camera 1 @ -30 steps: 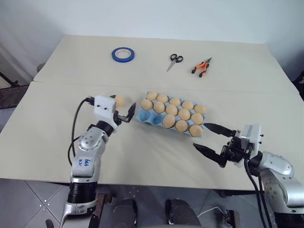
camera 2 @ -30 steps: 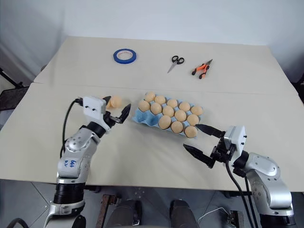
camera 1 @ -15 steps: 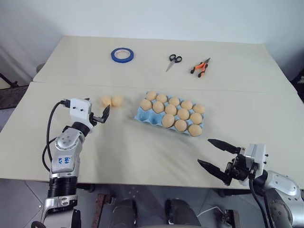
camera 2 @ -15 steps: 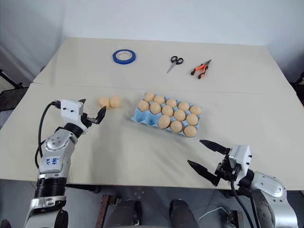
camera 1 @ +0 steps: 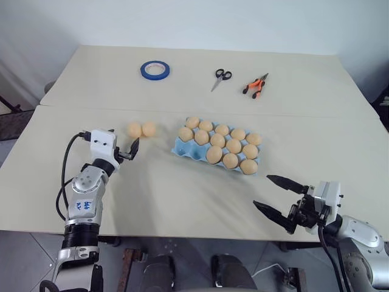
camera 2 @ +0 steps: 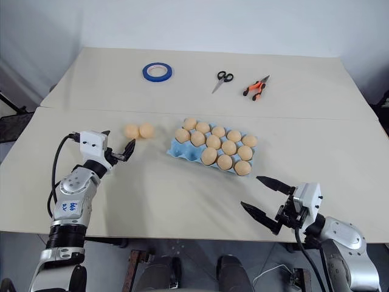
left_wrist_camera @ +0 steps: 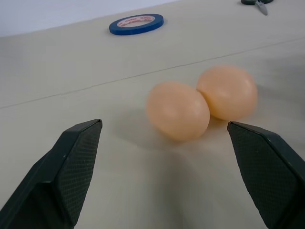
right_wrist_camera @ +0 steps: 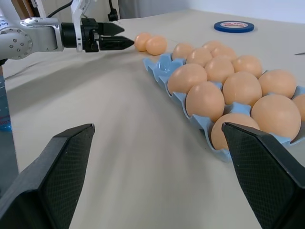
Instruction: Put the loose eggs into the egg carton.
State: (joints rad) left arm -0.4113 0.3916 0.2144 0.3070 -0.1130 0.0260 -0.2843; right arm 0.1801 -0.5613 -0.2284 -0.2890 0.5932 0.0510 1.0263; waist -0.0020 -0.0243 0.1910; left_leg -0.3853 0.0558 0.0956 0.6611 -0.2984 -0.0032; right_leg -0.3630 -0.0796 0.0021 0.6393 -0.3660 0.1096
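I can see the loose egg farther from the carton (camera 1: 134,129) centred ahead of the open fingers. I should keep moving my left gripper forward and close it around that egg's sides (left_wrist_camera: 177,112).
Two loose eggs (camera 1: 134,129) (camera 1: 148,129) lie touching each other on the beige table, left of the egg carton (camera 1: 180,148). The light blue carton holds several eggs in its cups. My left gripper (camera 1: 126,143) hovers just on the near side of the two loose eggs, pointing at them, open and empty. In the left wrist view the eggs (left_wrist_camera: 177,110) (left_wrist_camera: 228,92) sit ahead between the spread fingers, apart from them. My right gripper (camera 1: 262,190) is open and empty near the table's front edge, to the near right of the carton (right_wrist_camera: 162,64).
A blue tape roll (camera 1: 155,69), scissors (camera 1: 219,77) and orange-handled pliers (camera 1: 256,86) lie at the back of the table. A seam (camera 1: 304,115) crosses the tabletop behind the carton. Bare table lies between the two grippers.
My left gripper has swung left, away from the carton's left end, uncovering the second loose egg. My right gripper has sunk slightly toward the front edge. Both stayed open.
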